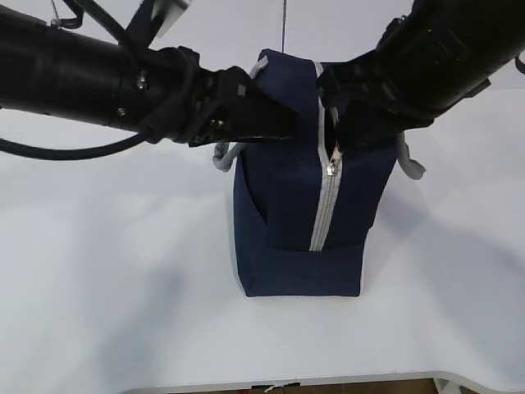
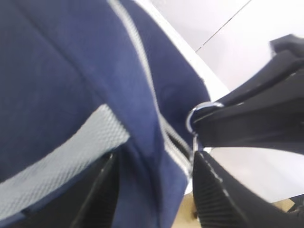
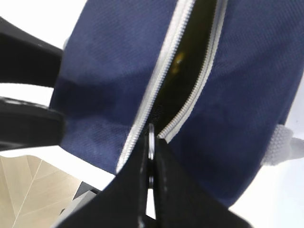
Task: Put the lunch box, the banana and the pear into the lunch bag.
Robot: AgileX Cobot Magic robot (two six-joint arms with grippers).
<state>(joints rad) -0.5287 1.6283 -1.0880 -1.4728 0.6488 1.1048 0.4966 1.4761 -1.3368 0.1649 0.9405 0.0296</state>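
My left gripper is too high up, next to the ring pull (image 1: 332, 169). So it should go down and pinch the bag's lower side (image 1: 253, 220) before my right gripper closes the zipper.
The navy lunch bag (image 1: 279, 213) stands mid-table with its grey zipper (image 1: 324, 213) facing me. My left gripper (image 1: 287, 123) is open around a fold of the bag's fabric (image 2: 147, 185) near the top left, beside a grey handle (image 2: 57, 161). My right gripper (image 3: 151, 147) is shut on the ring pull (image 3: 151, 135) at the top of the bag (image 1: 332, 111); the ring also shows in the left wrist view (image 2: 202, 110). The zipper is parted above the pull, with a yellowish glint (image 3: 178, 59) inside. The lunch box, banana and pear are not otherwise visible.
The white table (image 1: 98, 271) spreads all round the bag, its front edge (image 1: 287, 382) close below. Grey webbing handles hang at the bag's left (image 1: 223, 160) and right (image 1: 413, 164). Wooden floor (image 3: 23, 190) shows past the table edge.
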